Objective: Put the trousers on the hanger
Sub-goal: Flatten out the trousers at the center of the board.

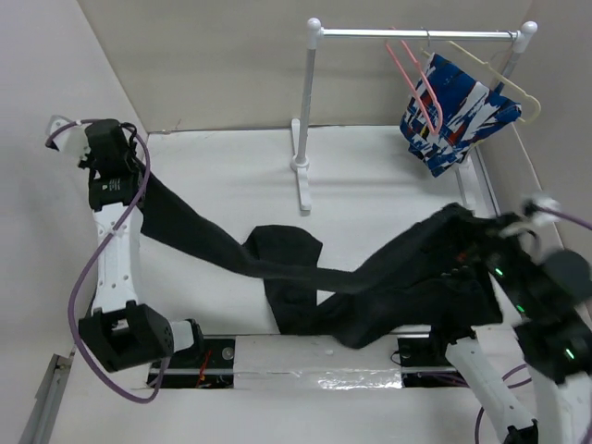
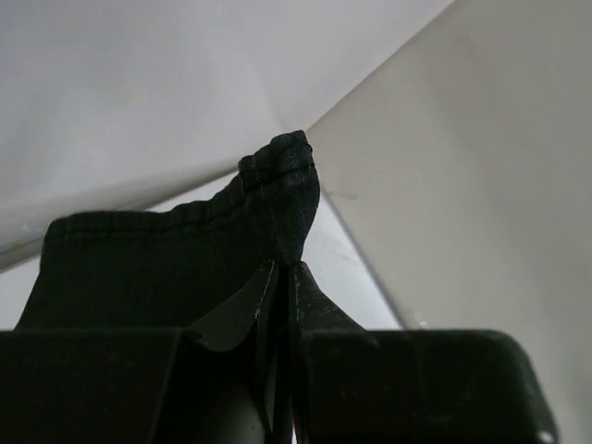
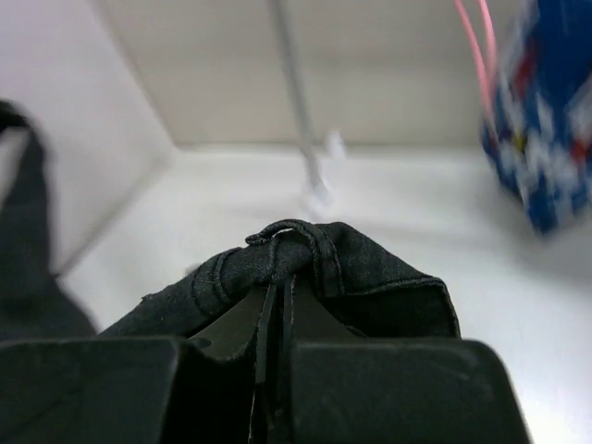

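One trouser leg lies crumpled (image 1: 294, 303) below the stretched one. I should have my left gripper put its hem down and pull the crumpled leg's end (image 1: 285, 242) out straight.
The black trousers (image 1: 305, 273) stretch across the table between both grippers, sagging onto it in the middle. My left gripper (image 1: 139, 176) at the far left is shut on a hemmed edge of the trousers (image 2: 277, 199), held above the table. My right gripper (image 1: 462, 227) at the right is shut on a bunched seam of the trousers (image 3: 305, 259), also lifted. The pink hanger (image 1: 416, 74) hangs by its hook on the rail at the back right, beside the patterned garment; its edge also shows in the right wrist view (image 3: 476, 46).
A white clothes rail (image 1: 416, 34) on a white post (image 1: 305, 111) stands at the back. A cream hanger (image 1: 504, 79) holds a blue, white and red garment (image 1: 453, 111) on it. Walls close in on the left and back.
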Action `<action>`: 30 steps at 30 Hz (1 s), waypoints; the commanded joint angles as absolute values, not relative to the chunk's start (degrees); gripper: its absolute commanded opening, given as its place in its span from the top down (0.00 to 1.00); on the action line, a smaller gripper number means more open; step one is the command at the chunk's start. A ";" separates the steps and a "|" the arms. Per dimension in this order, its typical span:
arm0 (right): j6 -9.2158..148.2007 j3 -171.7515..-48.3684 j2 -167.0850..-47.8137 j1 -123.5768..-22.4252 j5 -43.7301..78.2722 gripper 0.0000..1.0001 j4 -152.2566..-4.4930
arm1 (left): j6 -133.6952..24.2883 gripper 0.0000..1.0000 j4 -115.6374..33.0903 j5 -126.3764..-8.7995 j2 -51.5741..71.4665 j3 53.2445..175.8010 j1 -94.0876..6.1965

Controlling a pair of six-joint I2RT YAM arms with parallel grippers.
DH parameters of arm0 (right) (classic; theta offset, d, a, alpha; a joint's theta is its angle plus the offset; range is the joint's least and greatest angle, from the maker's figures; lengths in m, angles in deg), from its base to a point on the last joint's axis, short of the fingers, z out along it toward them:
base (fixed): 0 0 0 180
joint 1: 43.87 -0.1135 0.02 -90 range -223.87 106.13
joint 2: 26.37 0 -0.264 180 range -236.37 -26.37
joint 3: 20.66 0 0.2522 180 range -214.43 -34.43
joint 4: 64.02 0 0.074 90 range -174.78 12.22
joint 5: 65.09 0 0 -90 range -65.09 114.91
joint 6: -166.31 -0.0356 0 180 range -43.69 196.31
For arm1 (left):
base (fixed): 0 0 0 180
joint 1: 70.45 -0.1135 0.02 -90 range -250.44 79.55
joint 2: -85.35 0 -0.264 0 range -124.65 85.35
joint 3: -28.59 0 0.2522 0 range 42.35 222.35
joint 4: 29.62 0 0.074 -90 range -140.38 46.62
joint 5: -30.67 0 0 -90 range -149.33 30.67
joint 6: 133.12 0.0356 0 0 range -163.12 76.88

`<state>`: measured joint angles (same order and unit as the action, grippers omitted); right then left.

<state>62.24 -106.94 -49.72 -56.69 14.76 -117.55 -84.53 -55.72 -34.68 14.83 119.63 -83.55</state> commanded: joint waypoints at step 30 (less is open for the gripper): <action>55.12 -80.93 -90.81 -29.28 25.79 0.17 -80.77 | -86.26 0.17 -39.70 -39.38 -3.75 111.04 -63.09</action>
<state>54.16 -81.87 -98.38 -27.40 26.80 -87.25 -82.87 -43.65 -40.80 -18.24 119.50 -67.31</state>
